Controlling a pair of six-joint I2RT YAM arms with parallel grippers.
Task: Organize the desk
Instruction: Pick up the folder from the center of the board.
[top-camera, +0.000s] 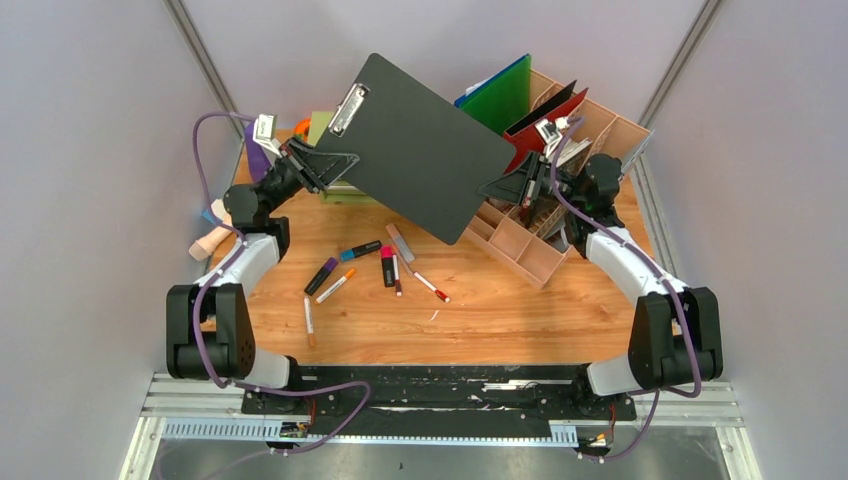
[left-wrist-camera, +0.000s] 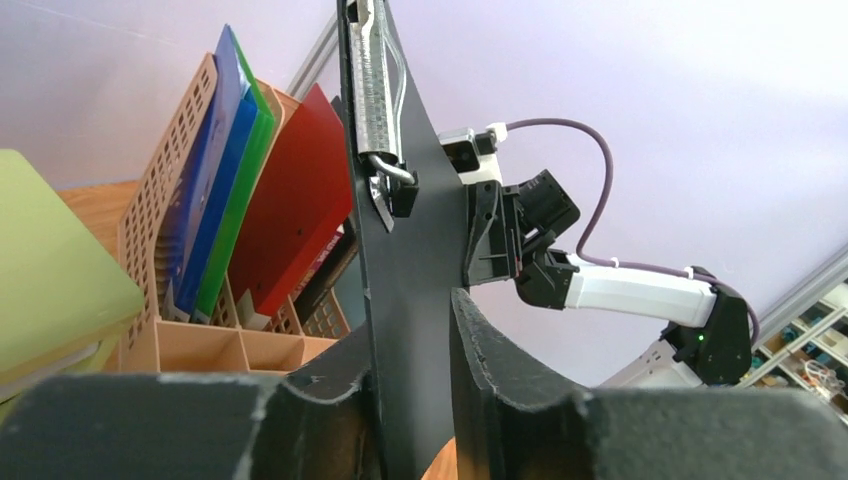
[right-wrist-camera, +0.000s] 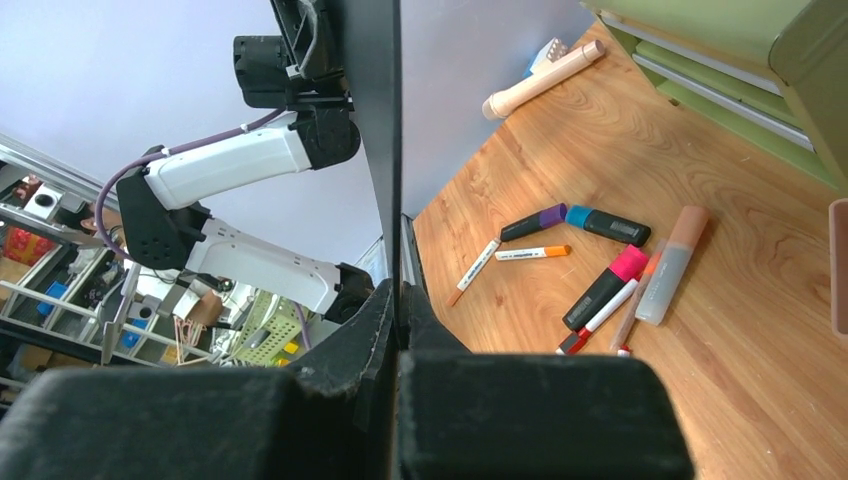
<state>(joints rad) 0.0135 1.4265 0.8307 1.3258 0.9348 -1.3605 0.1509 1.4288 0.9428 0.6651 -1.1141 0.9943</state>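
The robot's right gripper is holding the clipboard's lower edge (top-camera: 475, 198) above the desk organizer (top-camera: 556, 229), so it should let go and move back while the left gripper brings the clipboard in.
A black clipboard (top-camera: 420, 150) with a metal clip (top-camera: 347, 110) hangs tilted in the air above the back of the desk (top-camera: 500, 310). My right gripper (top-camera: 500, 188) is shut on its right lower edge; in the right wrist view the fingertips (right-wrist-camera: 400, 290) pinch the thin board (right-wrist-camera: 370, 120). My left gripper (top-camera: 318, 165) sits at the board's left edge near the clip. In the left wrist view its fingers (left-wrist-camera: 412, 320) stand on either side of the board (left-wrist-camera: 410, 240). The left finger lies against it. Whether the right finger presses on it does not show.
A peach desk organizer (top-camera: 540, 240) with green (top-camera: 500, 98) and red (top-camera: 545, 125) folders stands at the back right, under the clipboard's right end. Several markers (top-camera: 370, 265) lie loose mid-desk. An olive-green drawer chest (top-camera: 322, 125) is back left, with a peach tube (top-camera: 210, 243) at the left edge.
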